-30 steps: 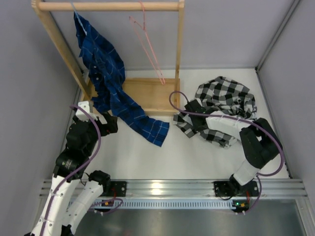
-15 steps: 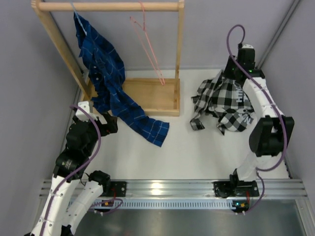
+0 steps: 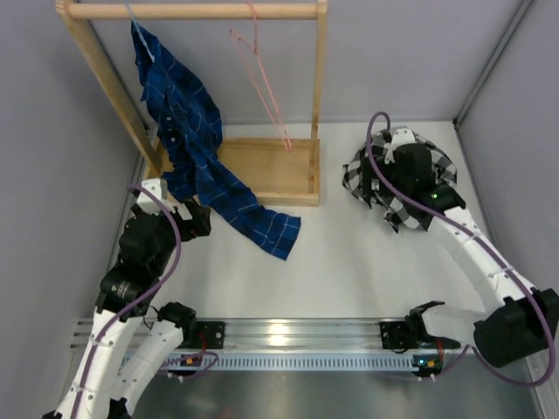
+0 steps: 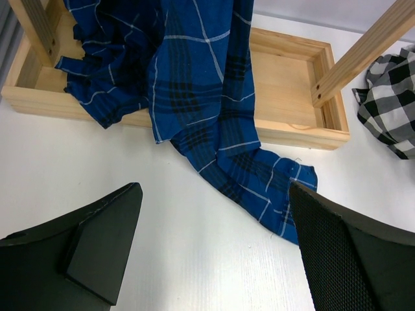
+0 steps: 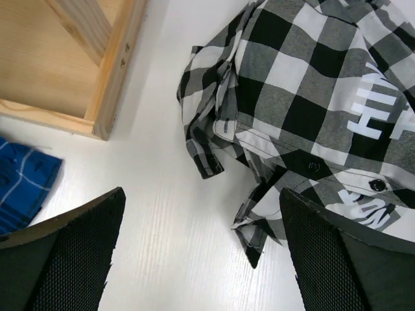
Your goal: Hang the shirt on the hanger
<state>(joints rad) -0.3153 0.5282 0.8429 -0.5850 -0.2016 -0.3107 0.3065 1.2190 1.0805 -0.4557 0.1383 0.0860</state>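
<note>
The black-and-white checked shirt (image 3: 442,166) will hang down in loose folds when I lift it, because it is soft cloth lying crumpled on the table.
The black-and-white checked shirt (image 3: 403,202) lies crumpled on the table at the right, its white lettering (image 5: 373,120) facing up. It also shows at the edge of the left wrist view (image 4: 389,107). My right gripper (image 5: 201,193) hovers open above the shirt's left edge (image 3: 395,179), holding nothing, with bare table between its fingers. The pink wire hanger (image 3: 262,78) hangs empty from the wooden rail (image 3: 192,11). My left gripper (image 4: 215,188) stands open and empty over the table at the left (image 3: 194,218), near the hem of the blue shirt.
A dark blue plaid shirt (image 3: 188,131) hangs from the rail's left end and trails over the wooden base tray (image 3: 262,166) onto the table (image 4: 207,84). The rack's right post (image 3: 320,96) stands between hanger and checked shirt. Grey walls close in both sides.
The right gripper carried the checked shirt up toward the back right, then opened and let it go. The shirt dropped in a heap, the arm now over it. The left arm stayed still.
</note>
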